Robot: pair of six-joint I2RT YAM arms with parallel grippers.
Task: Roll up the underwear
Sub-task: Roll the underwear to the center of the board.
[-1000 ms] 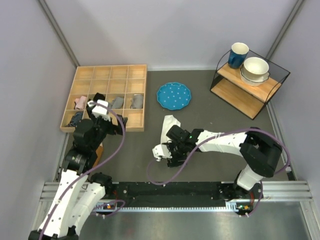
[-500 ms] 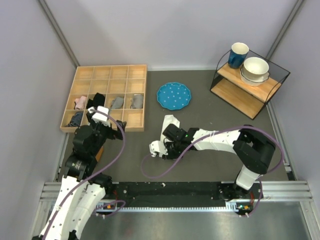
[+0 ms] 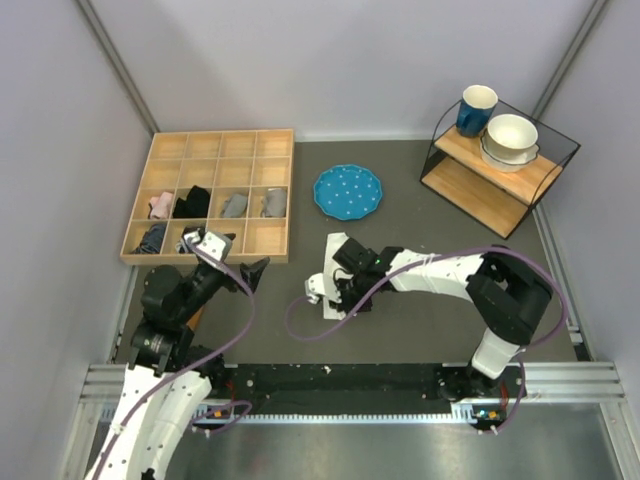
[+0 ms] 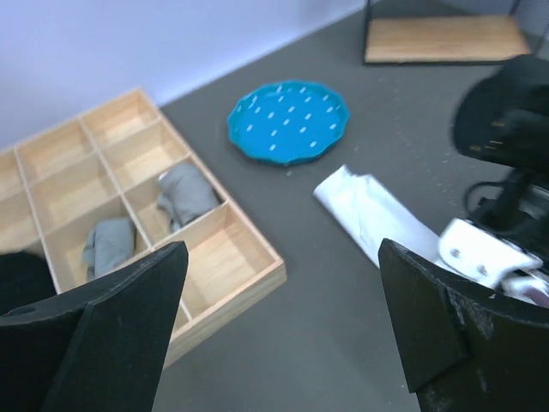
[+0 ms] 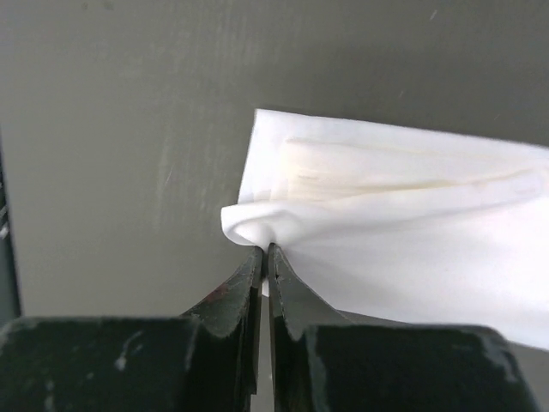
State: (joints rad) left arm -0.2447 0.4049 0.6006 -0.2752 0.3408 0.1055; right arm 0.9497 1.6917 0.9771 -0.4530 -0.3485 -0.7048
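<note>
I can see my right gripper turning up just one corner of the underwear's near end (image 5: 245, 221) while the end's opposite corner (image 5: 264, 124) stays flat. My left gripper should fold that side of the underwear over.
The underwear (image 3: 338, 247) is a white cloth folded into a long strip on the dark table, near the middle. My right gripper (image 3: 333, 288) is at the strip's near end. In the right wrist view the underwear (image 5: 412, 223) has its corner bunched up, and the right gripper (image 5: 265, 251) is shut on that pinched fold. My left gripper (image 3: 228, 275) hangs open to the left, apart from the cloth. In its own view the left gripper (image 4: 281, 257) holds nothing, and the underwear (image 4: 369, 210) lies ahead to the right.
A wooden compartment tray (image 3: 270, 200) with small cloth bundles stands at the back left. A blue plate (image 3: 347, 191) lies behind the cloth. A wire shelf (image 3: 500, 175) with a cup and bowls is at the back right. Purple cables loop off both arms.
The right gripper's jaws have closed onto the cloth's near corner. The left arm has drawn back from the tray toward the near edge, still open.
</note>
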